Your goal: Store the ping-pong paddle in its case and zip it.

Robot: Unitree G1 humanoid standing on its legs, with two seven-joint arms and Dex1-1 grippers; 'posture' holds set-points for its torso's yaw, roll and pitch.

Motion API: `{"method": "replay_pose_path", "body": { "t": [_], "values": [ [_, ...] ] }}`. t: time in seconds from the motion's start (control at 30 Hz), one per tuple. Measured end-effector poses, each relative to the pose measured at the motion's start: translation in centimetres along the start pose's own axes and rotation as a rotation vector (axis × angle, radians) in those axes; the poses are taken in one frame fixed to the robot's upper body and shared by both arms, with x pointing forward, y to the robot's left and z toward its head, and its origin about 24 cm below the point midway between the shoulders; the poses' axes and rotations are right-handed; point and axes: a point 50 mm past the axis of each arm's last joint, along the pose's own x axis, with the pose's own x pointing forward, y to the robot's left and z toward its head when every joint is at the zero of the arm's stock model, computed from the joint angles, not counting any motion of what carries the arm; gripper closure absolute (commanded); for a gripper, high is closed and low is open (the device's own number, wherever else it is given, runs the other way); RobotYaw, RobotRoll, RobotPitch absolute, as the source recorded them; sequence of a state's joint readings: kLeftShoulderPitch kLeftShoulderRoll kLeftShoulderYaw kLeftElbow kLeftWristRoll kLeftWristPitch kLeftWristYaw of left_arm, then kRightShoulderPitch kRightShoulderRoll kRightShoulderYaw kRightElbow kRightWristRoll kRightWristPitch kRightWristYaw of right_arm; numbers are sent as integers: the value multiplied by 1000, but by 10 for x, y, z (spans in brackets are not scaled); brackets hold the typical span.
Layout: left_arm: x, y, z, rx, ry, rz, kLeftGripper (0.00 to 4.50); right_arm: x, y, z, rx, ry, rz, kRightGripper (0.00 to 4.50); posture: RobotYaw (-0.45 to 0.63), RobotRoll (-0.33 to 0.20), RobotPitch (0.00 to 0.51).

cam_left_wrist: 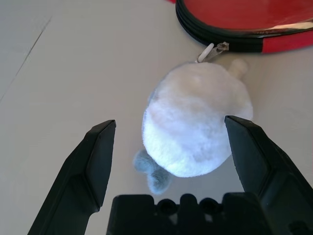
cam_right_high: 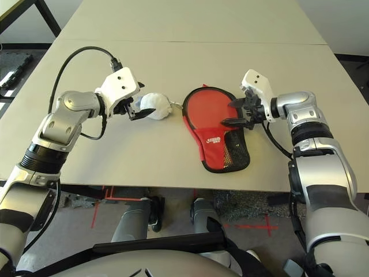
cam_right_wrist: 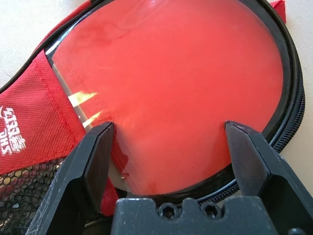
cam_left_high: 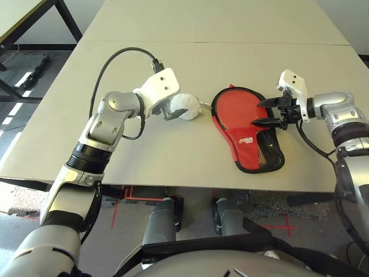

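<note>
The white fluffy plush ball (cam_left_high: 188, 107) is attached to the zipper pull (cam_left_high: 206, 105) and lies just ahead of my left gripper's open fingers. I should go toward the plush ball next and close there.
The red case (cam_left_high: 247, 140) lies flat on the table right of centre, its mesh pocket and white logo toward me. The ping-pong paddle's glossy red face (cam_right_wrist: 171, 83) lies inside the case's round end, ringed by black zipper trim (cam_right_wrist: 292, 112); its handle is hidden. My right gripper (cam_left_high: 258, 113) is open at the case's right edge, its fingers (cam_right_wrist: 90, 161) spread just over the paddle face. My left gripper (cam_left_high: 173, 109) is open just short of a small white fluffy plush ball lying by the zipper pull (cam_left_wrist: 212, 51) at the case's left edge.
The pale table (cam_left_high: 173, 156) has free room in front of and behind the case. Its near edge runs just below the case's narrow end. A black cable (cam_left_high: 115, 63) loops over my left forearm. A seam (cam_left_high: 230, 41) crosses the table further back.
</note>
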State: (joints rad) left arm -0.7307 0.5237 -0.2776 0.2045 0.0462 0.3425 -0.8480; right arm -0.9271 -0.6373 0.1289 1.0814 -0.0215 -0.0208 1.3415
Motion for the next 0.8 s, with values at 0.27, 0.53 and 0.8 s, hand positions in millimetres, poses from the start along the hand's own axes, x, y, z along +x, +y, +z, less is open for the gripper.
{"method": "replay_pose_path", "body": {
  "t": [0.27, 0.53, 0.8],
  "values": [
    [14, -1, -8, -12, 31, -19, 0, 0, 1, 0, -1, -7, -2, 41, 64, 0, 187],
    [19, -8, -10, 4, 63, -83, 0, -1, 2, -1, -3, -11, -4, 41, 59, 0, 190],
    [19, -14, -17, -21, 104, -130, 912, -1, 3, 0, -5, -12, -4, 0, 61, 0, 193]
  ]
}}
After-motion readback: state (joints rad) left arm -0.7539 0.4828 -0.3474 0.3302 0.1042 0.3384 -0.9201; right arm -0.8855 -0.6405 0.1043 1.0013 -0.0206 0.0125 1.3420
